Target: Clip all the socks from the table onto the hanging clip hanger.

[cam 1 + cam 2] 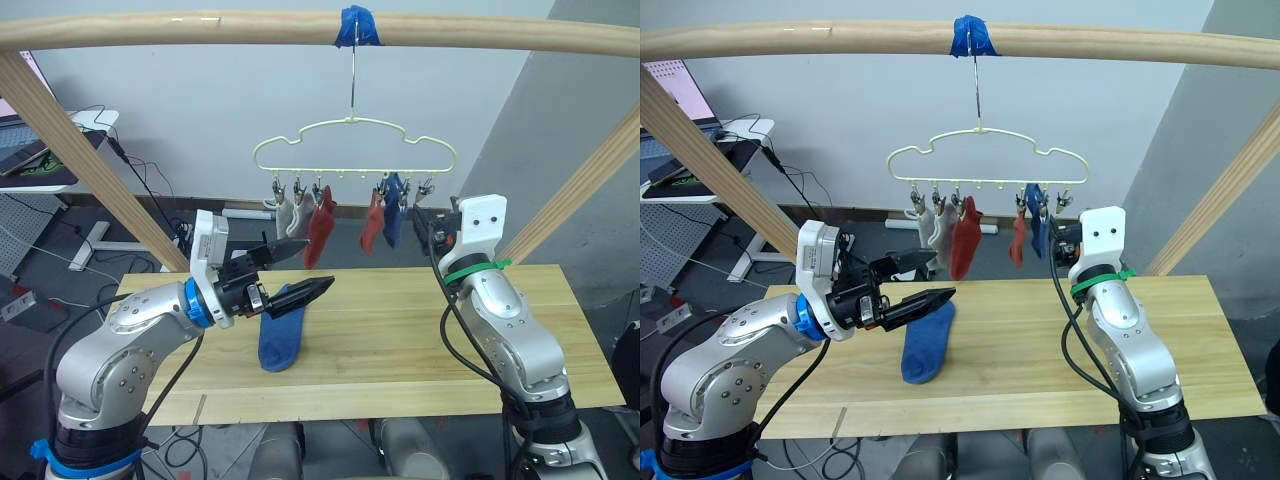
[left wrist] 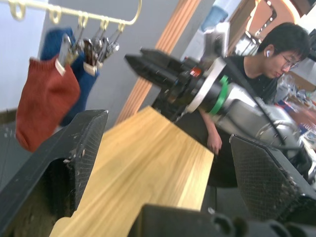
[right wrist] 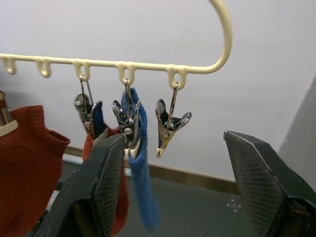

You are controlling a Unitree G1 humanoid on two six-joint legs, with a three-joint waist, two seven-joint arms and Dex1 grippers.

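The hanger's near end (image 1: 452, 160) will dip along when my right gripper squeezes and moves the last clip, because the clip hanger hangs from one thin hook (image 1: 353, 85).
One blue sock (image 1: 282, 335) lies flat on the table (image 1: 400, 340) left of centre. My left gripper (image 1: 320, 263) hovers open high above the table, well clear of the sock, holding nothing. The clip hanger (image 1: 355, 140) hangs from its hook over the table's far edge. Clipped to it are light grey socks (image 1: 287, 216), a rust-red sock (image 1: 320, 228), another rust-red sock (image 1: 372, 224) and a blue sock (image 3: 141, 168). My right gripper (image 3: 174, 136) is raised at the hanger's right end, open, with the last silver clip (image 3: 169, 124) empty between its fingers, untouched.
The hanger hooks onto a thick wooden rail (image 1: 200, 30) at a blue tape wrap (image 1: 358, 24). Slanted wooden struts (image 1: 85, 150) rise at both table ends. A person (image 2: 256, 64) sits beyond the table's right end. A desk with cables stands back left.
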